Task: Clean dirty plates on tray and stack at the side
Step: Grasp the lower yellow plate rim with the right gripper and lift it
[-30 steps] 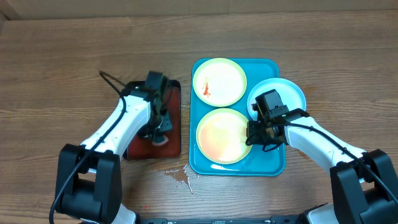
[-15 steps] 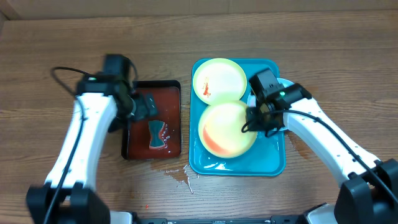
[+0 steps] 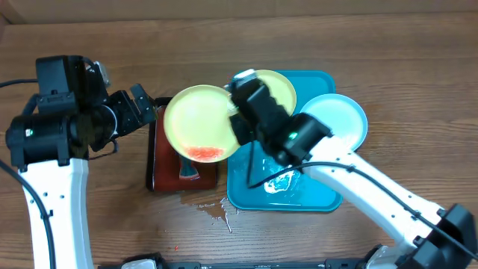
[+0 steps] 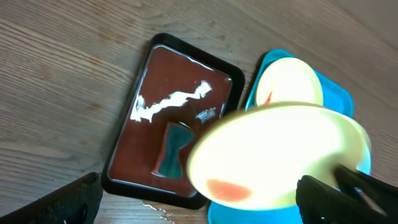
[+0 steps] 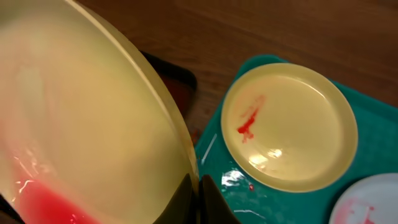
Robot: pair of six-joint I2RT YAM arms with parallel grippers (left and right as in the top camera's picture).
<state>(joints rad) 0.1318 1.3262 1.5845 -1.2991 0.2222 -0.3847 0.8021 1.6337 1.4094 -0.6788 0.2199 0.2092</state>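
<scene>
Red sauce (image 3: 205, 153) is pooling at the held plate's lower edge. My right gripper should tip the plate steeply over the dark-red tray (image 3: 166, 168) before it sets the plate down at the side.
My right gripper (image 3: 237, 125) is shut on the rim of a yellow-green plate (image 3: 196, 119) and holds it tilted above the small dark-red tray. Red sauce pools at the plate's lower edge. In the right wrist view the fingers (image 5: 198, 194) pinch the plate's (image 5: 81, 124) rim. A second yellow-green plate (image 3: 278, 88) with a red smear and a light-blue plate (image 3: 337, 118) lie on the turquoise tray (image 3: 317, 196). My left gripper (image 3: 137, 110) stands open and empty, left of the held plate (image 4: 280, 155).
The black-rimmed dark-red tray (image 4: 180, 99) lies left of the turquoise tray, with a teal sponge-like piece (image 4: 174, 149) in it. Spilled liquid (image 3: 216, 213) streaks the wood in front of both trays. A wet patch shines on the turquoise tray floor (image 3: 282, 183).
My right gripper lifted the near yellow-green plate off the turquoise tray and carried it left over the dark-red tray. My left gripper opened, left the teal piece and drew back left.
</scene>
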